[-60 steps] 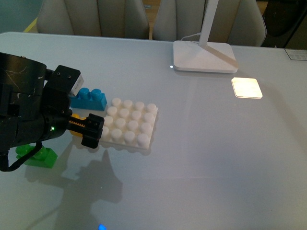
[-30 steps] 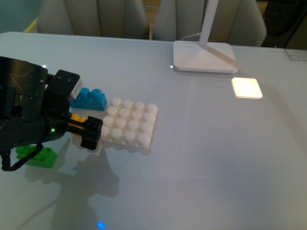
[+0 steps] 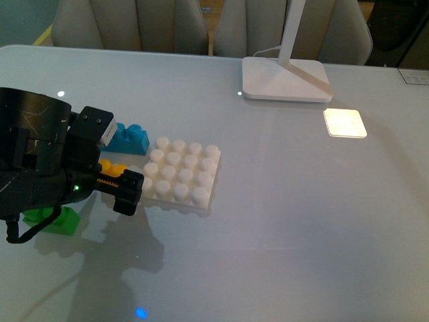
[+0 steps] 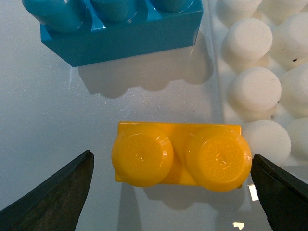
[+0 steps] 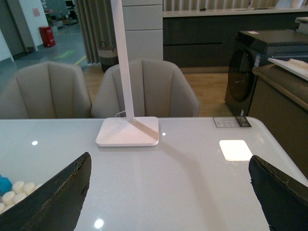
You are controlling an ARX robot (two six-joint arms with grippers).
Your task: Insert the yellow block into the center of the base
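The white base's edges (image 3: 175, 204) are free on a smooth surface. The base (image 3: 180, 172) will therefore slip and turn when I push the yellow block in.
The yellow block (image 4: 180, 153) lies on the table, studs up, between my left gripper's open fingers; a sliver of it shows in the front view (image 3: 112, 166). My left gripper (image 4: 175, 192) is open, one fingertip (image 4: 57, 197) on each side of the block, apart from it. The white base (image 3: 179, 174) with its 4x4 studs lies just right of the block, and its studs show in the left wrist view (image 4: 260, 86). My right gripper (image 5: 168, 192) is open and empty, held above the table, out of the front view.
A blue brick (image 3: 127, 139) lies behind the yellow block and shows in the left wrist view (image 4: 120, 29). A green brick (image 3: 50, 218) sits under the left arm. A white lamp foot (image 3: 285, 78) stands at the back, beside a bright light patch (image 3: 344, 123).
My left gripper has drifted slightly down and toward the near edge over the yellow block. The bricks and the base have not moved.
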